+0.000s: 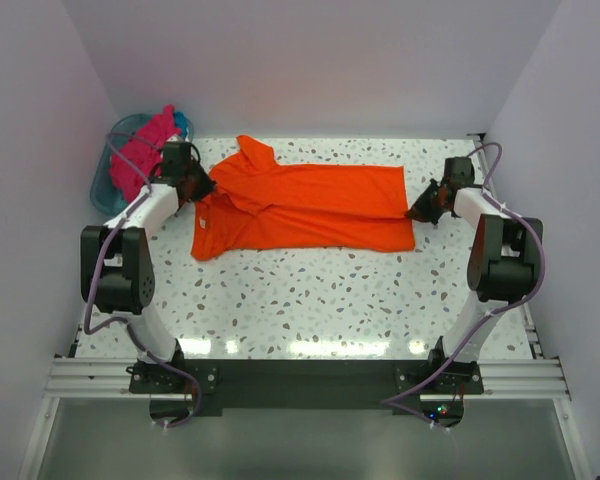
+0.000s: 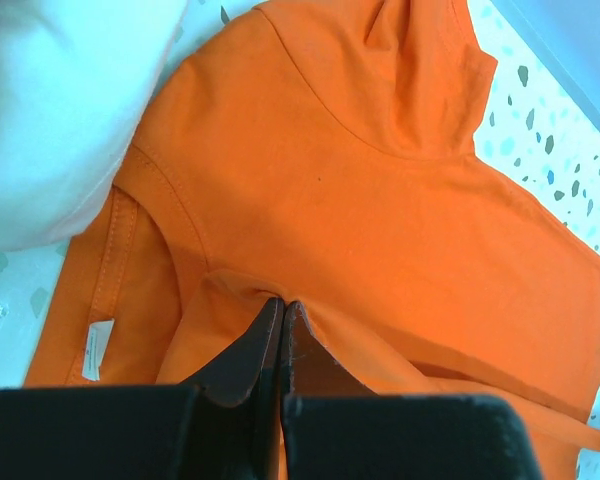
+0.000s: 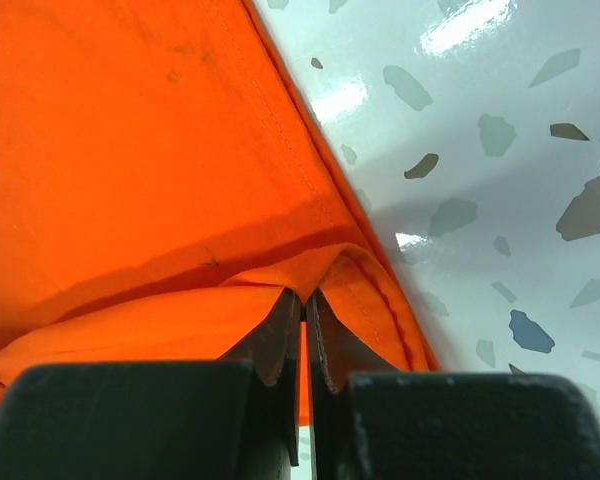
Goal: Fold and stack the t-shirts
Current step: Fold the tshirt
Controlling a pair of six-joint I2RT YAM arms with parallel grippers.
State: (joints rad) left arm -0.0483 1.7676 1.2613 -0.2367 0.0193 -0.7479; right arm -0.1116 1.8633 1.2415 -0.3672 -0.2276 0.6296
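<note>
My left gripper and my right gripper should first take its near edge (image 1: 315,246) and pull it closer, because the orange t-shirt (image 1: 325,187) is lying far back beside the basket.
The orange t-shirt (image 1: 305,205) lies spread across the far half of the table, neck end to the left, hem to the right, its near side folded over. My left gripper (image 1: 202,186) is shut on a pinch of the orange t-shirt (image 2: 380,180) near the collar; the white neck label (image 2: 97,348) shows beside it. My right gripper (image 1: 417,211) is shut on the hem edge of the orange t-shirt (image 3: 130,180) at its right end. A magenta-pink t-shirt (image 1: 143,150) hangs out of the basket.
A teal plastic basket (image 1: 111,160) stands at the far left corner with bunched shirts in it. A white cloth hanging from the basket (image 2: 50,110) fills the upper left of the left wrist view. The speckled table (image 1: 310,300) runs to walls at the back and sides.
</note>
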